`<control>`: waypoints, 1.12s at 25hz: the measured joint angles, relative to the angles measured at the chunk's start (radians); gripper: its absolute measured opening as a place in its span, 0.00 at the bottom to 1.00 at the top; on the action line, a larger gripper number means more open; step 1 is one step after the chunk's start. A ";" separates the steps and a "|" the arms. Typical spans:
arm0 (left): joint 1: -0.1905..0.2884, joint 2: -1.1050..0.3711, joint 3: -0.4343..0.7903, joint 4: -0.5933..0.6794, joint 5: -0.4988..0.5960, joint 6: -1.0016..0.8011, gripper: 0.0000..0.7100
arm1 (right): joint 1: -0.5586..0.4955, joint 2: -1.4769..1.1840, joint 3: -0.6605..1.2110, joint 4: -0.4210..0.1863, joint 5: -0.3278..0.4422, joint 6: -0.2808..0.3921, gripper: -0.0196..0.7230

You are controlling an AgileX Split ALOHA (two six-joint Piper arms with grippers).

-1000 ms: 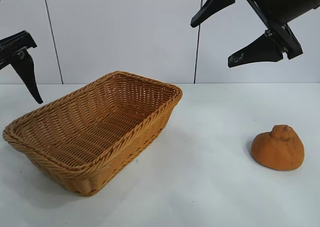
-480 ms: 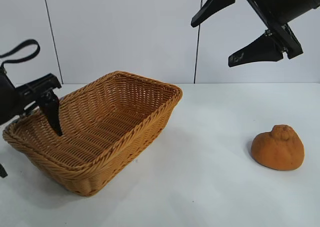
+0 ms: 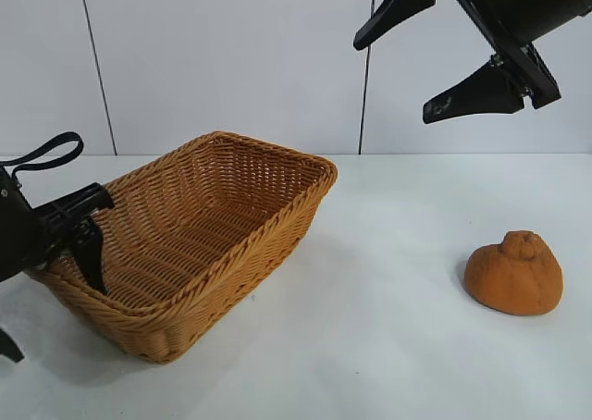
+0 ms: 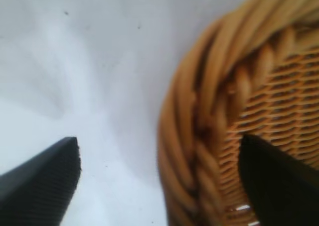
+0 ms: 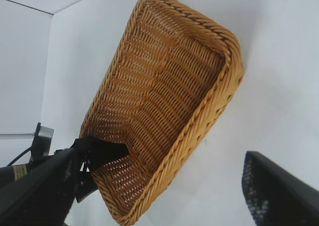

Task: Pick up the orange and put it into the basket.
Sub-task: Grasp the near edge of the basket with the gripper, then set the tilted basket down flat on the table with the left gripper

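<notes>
The basket [image 3: 208, 230] is crooked to the table's back edge, so my left gripper should turn it straight by its near rim [image 3: 91, 302] before my right gripper takes the orange.
The orange [image 3: 514, 274], dull orange-brown with a knob on top, lies on the white table at the right, untouched. The wicker basket [image 3: 277, 218] stands at the left centre. My left gripper [image 3: 54, 318] is open and low at the basket's near-left corner. It straddles the braided rim [image 4: 199, 131], one finger [image 3: 90, 253] inside the basket and the other outside by the table. My right gripper [image 3: 435, 59] is open and empty, high above the table, up and left of the orange. The right wrist view shows the basket [image 5: 225, 42] and the left finger [image 5: 102, 149] inside it.
The white table [image 3: 388, 346] runs to a pale panelled wall behind. The orange is out of both wrist views. A black cable loop [image 3: 46, 152] stands up from the left arm.
My left arm has come down from the upper left to the basket's near-left corner and now straddles the rim. The right arm, the orange and the basket have not moved.
</notes>
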State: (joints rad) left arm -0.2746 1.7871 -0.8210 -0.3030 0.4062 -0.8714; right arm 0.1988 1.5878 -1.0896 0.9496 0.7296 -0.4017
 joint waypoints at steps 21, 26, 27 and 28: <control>0.091 0.183 -0.613 0.006 0.569 0.674 0.12 | 0.000 0.000 0.000 -0.001 0.002 0.000 0.85; 0.091 0.253 -0.634 -0.026 0.578 0.742 0.12 | 0.000 0.000 0.000 -0.001 0.002 0.000 0.85; 0.091 0.267 -0.634 -0.043 0.578 0.764 0.12 | 0.000 0.000 0.000 -0.001 0.002 0.000 0.85; 0.090 0.284 -0.634 -0.066 0.578 0.796 0.12 | 0.000 0.000 0.000 -0.001 0.003 0.000 0.85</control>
State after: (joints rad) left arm -0.1851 2.0706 -1.4551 -0.3692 0.9839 -0.0751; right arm 0.1988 1.5878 -1.0896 0.9485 0.7323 -0.4017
